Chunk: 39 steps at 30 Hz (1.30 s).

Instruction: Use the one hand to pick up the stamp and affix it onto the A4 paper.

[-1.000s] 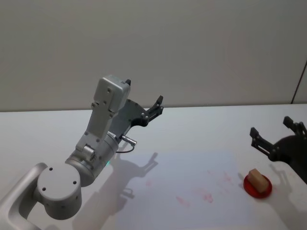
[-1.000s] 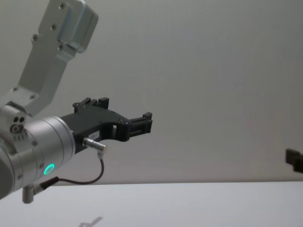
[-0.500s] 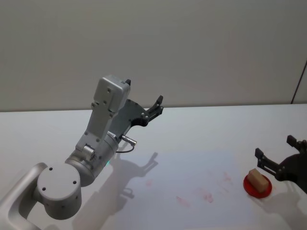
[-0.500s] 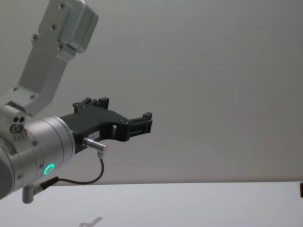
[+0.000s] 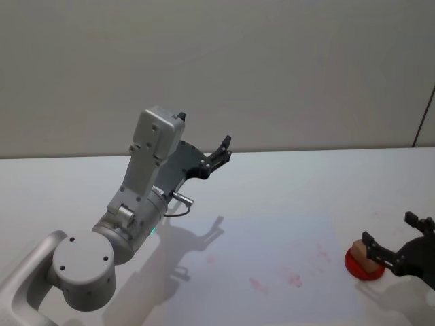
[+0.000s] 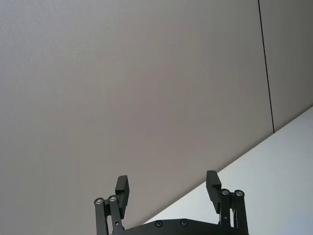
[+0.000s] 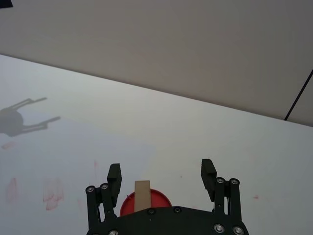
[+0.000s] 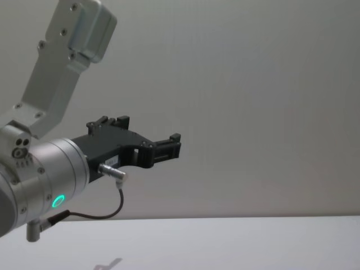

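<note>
I expect the stamp (image 7: 142,196) to come straight off the round pad and leave the pad behind when I lift, because red marks (image 7: 52,194) already show across the paper.
The stamp (image 5: 361,254), a small tan wooden block, stands on a round red pad (image 5: 355,266) at the table's right, just off the right edge of the A4 paper (image 5: 272,258). My right gripper (image 5: 388,227) hovers open just behind and right of the stamp. In the right wrist view the stamp (image 7: 142,193) rises from the red pad (image 7: 160,198) between the open right gripper's (image 7: 161,167) spread fingers, near their base. My left gripper (image 5: 225,145) is raised over the table's far left, open and holding nothing.
The paper carries faint red stamp marks (image 5: 292,277) near its middle and right. The left arm's large grey joints (image 5: 81,268) fill the near left corner. A pale wall (image 5: 272,68) stands behind the white table (image 5: 306,183).
The right gripper has come nearer and lower, from behind the stamp to close over it, and has left the chest view. The left arm has not moved.
</note>
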Each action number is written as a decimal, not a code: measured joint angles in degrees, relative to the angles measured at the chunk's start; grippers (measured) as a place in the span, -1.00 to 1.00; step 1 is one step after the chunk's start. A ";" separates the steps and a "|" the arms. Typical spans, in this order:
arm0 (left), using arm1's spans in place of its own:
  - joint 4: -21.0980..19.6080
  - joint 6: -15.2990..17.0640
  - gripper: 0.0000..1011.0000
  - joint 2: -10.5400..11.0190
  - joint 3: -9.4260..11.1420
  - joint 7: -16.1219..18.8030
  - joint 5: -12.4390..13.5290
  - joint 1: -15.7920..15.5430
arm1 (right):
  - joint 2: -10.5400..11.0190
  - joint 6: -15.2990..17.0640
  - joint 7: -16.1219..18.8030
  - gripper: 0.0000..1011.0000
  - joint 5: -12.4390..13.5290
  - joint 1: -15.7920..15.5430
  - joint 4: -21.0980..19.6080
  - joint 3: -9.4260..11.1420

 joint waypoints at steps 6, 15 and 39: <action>0.00 0.00 0.98 0.00 0.00 0.00 0.00 0.00 | 0.28 1.17 0.52 0.98 -0.43 -0.13 0.73 0.10; 0.00 0.00 0.98 0.00 0.00 0.00 0.00 0.00 | 0.39 2.11 1.17 0.98 -1.59 -0.07 1.68 0.06; 0.00 0.00 0.98 0.00 0.00 0.00 0.00 0.00 | -0.82 0.38 3.26 0.98 -2.12 -0.04 3.70 -0.84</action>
